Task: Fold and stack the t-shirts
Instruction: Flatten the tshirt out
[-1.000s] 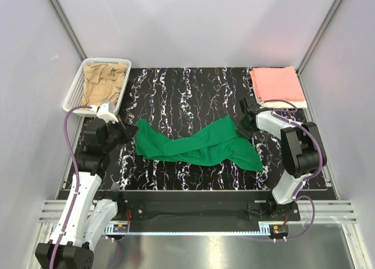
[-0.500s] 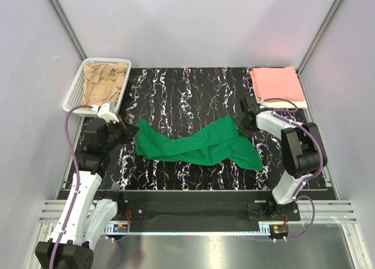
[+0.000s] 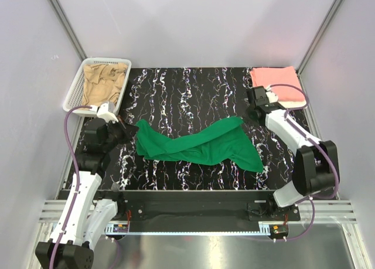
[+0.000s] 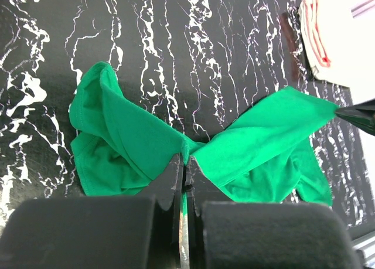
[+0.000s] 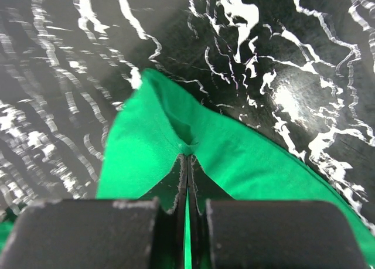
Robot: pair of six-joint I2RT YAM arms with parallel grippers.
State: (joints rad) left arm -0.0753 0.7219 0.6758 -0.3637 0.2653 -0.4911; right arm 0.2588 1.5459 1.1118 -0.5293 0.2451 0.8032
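Observation:
I should lift the bright green t-shirt (image 3: 196, 146) high with both grippers and lay it flat (image 3: 196, 123) before folding, because it lies bunched up and twisted from my left gripper to my right gripper.
The bright green t-shirt (image 3: 199, 143) lies stretched and twisted across the middle of the table. My left gripper (image 3: 130, 132) is shut on its left end; the left wrist view shows the jaws (image 4: 186, 161) pinching a fold of green cloth (image 4: 129, 134). My right gripper (image 3: 245, 118) is shut on the shirt's far right corner, which the right wrist view shows between the closed jaws (image 5: 187, 155), green cloth (image 5: 246, 152) spreading to both sides. The salmon pink t-shirt (image 3: 275, 81) lies folded at the back right on a white one (image 3: 295, 104). The tan-beige t-shirt (image 3: 104, 82) lies crumpled in the basket.
The white mesh basket (image 3: 72, 92) stands at the back left corner. The black marbled table (image 3: 187, 87) is walled by grey panels at the back and sides. The folded stack also shows at the top right of the left wrist view (image 4: 328, 34).
My right arm has swung outward and back, carrying the green shirt's right corner slightly back and right. The left arm has not moved.

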